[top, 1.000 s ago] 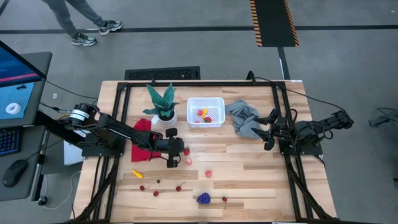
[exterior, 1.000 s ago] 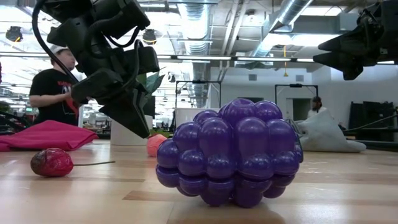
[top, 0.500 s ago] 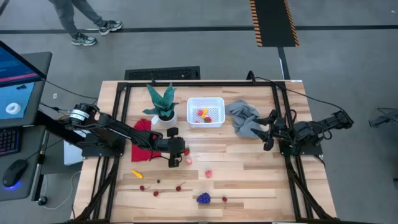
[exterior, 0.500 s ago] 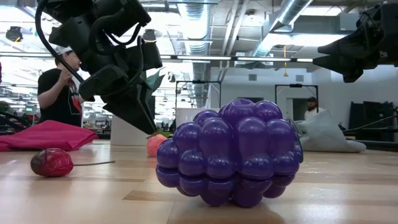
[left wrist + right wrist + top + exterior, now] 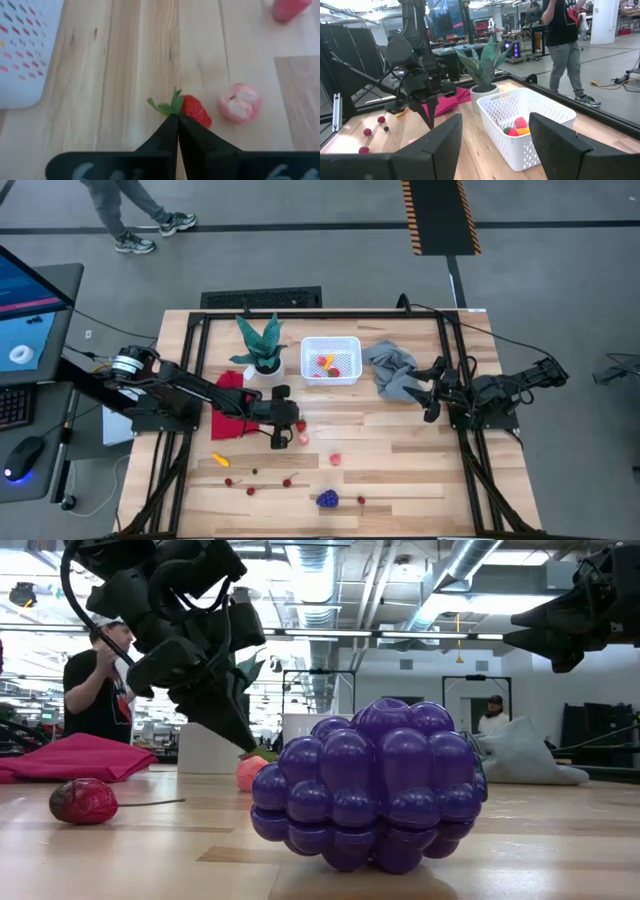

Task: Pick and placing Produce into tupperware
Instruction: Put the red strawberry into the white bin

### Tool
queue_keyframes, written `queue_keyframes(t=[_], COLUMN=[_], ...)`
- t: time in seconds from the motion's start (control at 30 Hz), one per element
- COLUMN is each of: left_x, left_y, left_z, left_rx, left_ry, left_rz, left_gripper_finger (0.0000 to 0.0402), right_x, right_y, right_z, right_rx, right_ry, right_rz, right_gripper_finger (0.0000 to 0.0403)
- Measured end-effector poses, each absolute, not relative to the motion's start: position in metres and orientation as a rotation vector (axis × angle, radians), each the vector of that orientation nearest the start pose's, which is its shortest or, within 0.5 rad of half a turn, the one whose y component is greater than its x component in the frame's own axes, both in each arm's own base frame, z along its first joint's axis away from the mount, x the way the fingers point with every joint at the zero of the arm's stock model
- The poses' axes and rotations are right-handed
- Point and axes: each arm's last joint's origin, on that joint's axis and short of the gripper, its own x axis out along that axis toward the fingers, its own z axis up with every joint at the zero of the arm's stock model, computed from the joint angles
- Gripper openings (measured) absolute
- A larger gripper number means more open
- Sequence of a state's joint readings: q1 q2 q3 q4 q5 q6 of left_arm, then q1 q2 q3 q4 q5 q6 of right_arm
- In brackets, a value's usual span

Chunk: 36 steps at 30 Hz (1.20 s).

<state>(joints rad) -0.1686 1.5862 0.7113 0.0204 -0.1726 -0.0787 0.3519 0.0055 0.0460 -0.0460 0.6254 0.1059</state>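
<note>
My left gripper's fingers are shut, and the strawberry lies crooked with its leaf top (image 5: 166, 106) next to them. Next, I back away, open my fingers and grip the strawberry by its stem.
A red strawberry (image 5: 196, 111) with a green leaf crown lies on the wood beside a pink ball (image 5: 240, 103), left of the table's middle. My left gripper (image 5: 176, 117) is shut, its tips at the leaf crown; from above it (image 5: 291, 426) sits by the strawberry (image 5: 299, 423). The white tupperware (image 5: 331, 361) at the far middle holds red and yellow pieces. A purple grape bunch (image 5: 327, 499), cherries (image 5: 250, 490) and a yellow piece (image 5: 220, 460) lie near the front. My right gripper (image 5: 495, 145) waits open at the right, level above the table. My left gripper's shut fingertips (image 5: 172, 122) meet the strawberry's green leaf crown (image 5: 170, 105), slanting down from the table's left. Whether a leaf is caught between them, I cannot tell. The strawberry lies on the table with its red body beside the right finger.
A potted plant (image 5: 262, 345) and a red cloth (image 5: 230, 405) lie behind my left arm. A grey cloth (image 5: 392, 370) lies right of the tupperware. Another pink piece (image 5: 336, 459) sits mid-table. A person (image 5: 95, 680) stands beyond the table.
My left gripper has tipped a little, and its fingertips have come up and over toward the pink ball. The produce has stayed where it lay.
</note>
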Motion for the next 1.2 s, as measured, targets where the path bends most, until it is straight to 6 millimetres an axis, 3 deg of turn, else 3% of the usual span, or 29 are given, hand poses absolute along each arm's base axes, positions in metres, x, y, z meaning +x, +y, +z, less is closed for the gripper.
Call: queue_keyframes(t=[0.57,0.77,1.2], left_x=[0.296,0.288,0.279], left_y=[-0.044,-0.042,-0.05], left_z=[0.174,0.169,0.164], left_rx=[0.112,0.012,0.025], left_ry=[0.83,0.946,1.037], left_rz=[0.032,0.125,0.129], left_gripper_finger=[0.0,0.0006,0.0155], right_x=[0.09,0.09,0.09], right_y=[0.015,0.015,0.015], right_z=[0.174,0.174,0.174], right_rx=[0.102,0.111,0.119], right_ry=[-0.009,-0.008,-0.008], right_rz=[-0.274,-0.273,-0.273], right_gripper_finger=[0.0254,0.0254,0.0254])
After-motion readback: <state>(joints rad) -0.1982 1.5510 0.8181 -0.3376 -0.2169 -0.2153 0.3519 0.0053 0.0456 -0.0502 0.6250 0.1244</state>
